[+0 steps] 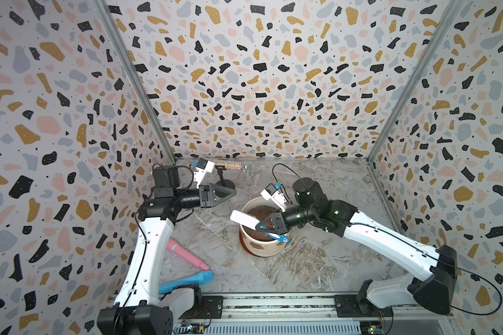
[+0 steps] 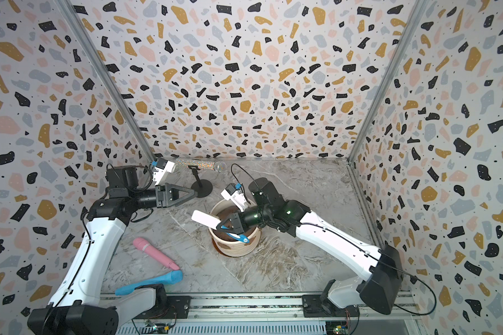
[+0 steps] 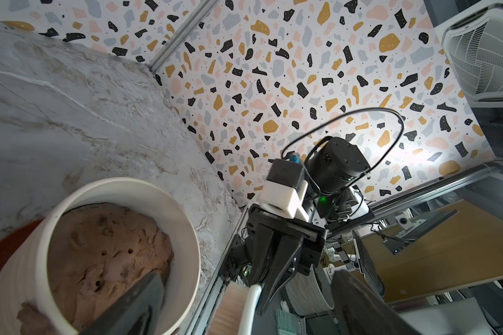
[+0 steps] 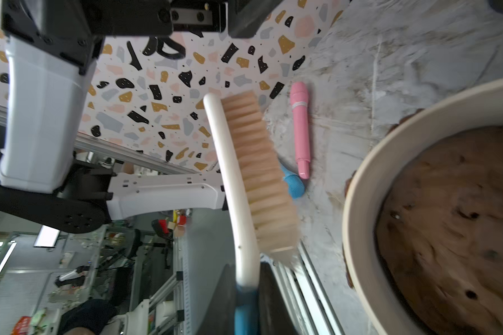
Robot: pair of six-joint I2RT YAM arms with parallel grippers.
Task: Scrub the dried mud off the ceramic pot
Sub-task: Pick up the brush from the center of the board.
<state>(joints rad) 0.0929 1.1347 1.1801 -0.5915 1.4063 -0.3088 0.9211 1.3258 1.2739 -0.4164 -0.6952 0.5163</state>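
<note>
Next, my right gripper pulls back and lowers the bristles to the pot's front side [image 1: 257, 246], because dried mud marks that side while the brush head [image 1: 244, 219] hangs above the pot's rim.
The ceramic pot [image 1: 263, 249] [image 2: 234, 248] stands mid-table on a brown saucer [image 1: 242, 242], filled with brown soil [image 1: 259, 211]. Dried mud [image 1: 255, 247] [image 4: 348, 185] shows as brown patches on its ribbed outer wall. Over the pot, my right gripper [image 1: 263, 226] [image 2: 224, 226] [image 4: 246, 290] is shut on the blue handle of a scrub brush [image 1: 242, 219] [image 4: 244, 174]; its white head with tan bristles pokes out past the rim. My left gripper [image 1: 231, 193] [image 2: 191, 193] [image 3: 247, 277] hangs open behind and left of the pot, holding nothing.
A pink microphone [image 1: 186, 256] and a blue microphone [image 1: 186, 282] lie at the front left beside my left arm. A glittery microphone [image 1: 233, 166] rests on a black stand [image 1: 227, 185] at the back. Patterned walls close in three sides; a metal rail [image 1: 273, 304] runs along the front.
</note>
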